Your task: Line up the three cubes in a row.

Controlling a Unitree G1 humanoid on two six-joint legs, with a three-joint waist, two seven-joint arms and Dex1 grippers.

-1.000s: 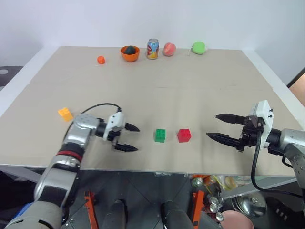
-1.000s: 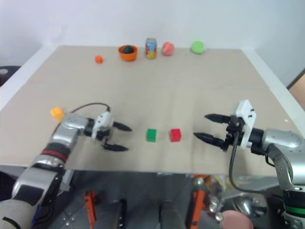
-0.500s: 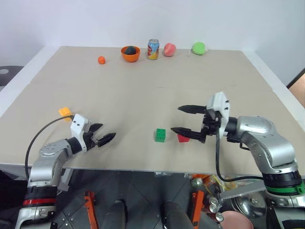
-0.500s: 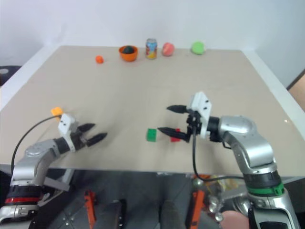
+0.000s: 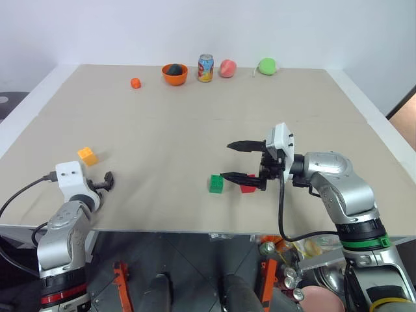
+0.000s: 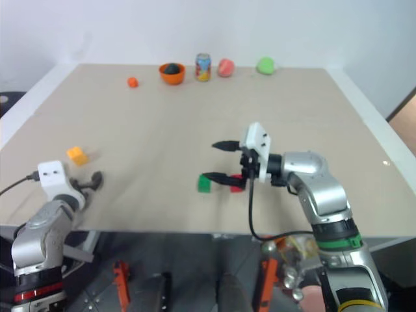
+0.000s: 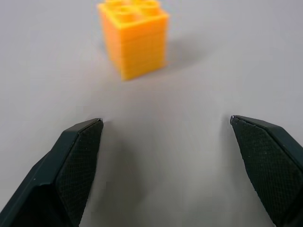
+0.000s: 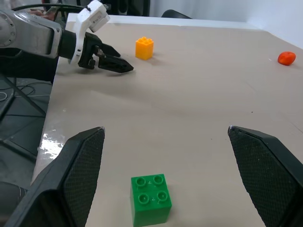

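The yellow-orange cube (image 5: 88,156) is by itself in front of my left gripper's wide-open fingers, so I continue to go forward until the fingers are on either side of the cube's sides (image 7: 136,49), and then close them.
The yellow-orange cube (image 5: 87,155) sits alone near the table's left edge. My left gripper (image 7: 165,123) is open just short of it, pointing at it, with bare table between the fingers. The green cube (image 5: 216,184) and the red cube (image 5: 249,186) stand side by side near the front middle, a small gap between them. My right gripper (image 5: 225,160) reaches in from the right, open and holding nothing. Its lower finger crosses in front of the red cube and partly hides it, ending close to the green cube (image 8: 151,198).
Along the far edge stand an orange bowl (image 5: 174,73) holding something dark, a drink can (image 5: 205,67), a reddish fruit (image 5: 227,67) and a green fruit (image 5: 267,65). A small orange ball (image 5: 135,83) lies left of the bowl. The front edge runs close below both grippers.
My left gripper swung from beside the green cube out to the left and turned to face the yellow-orange cube. My right gripper moved in from the right to the red cube.
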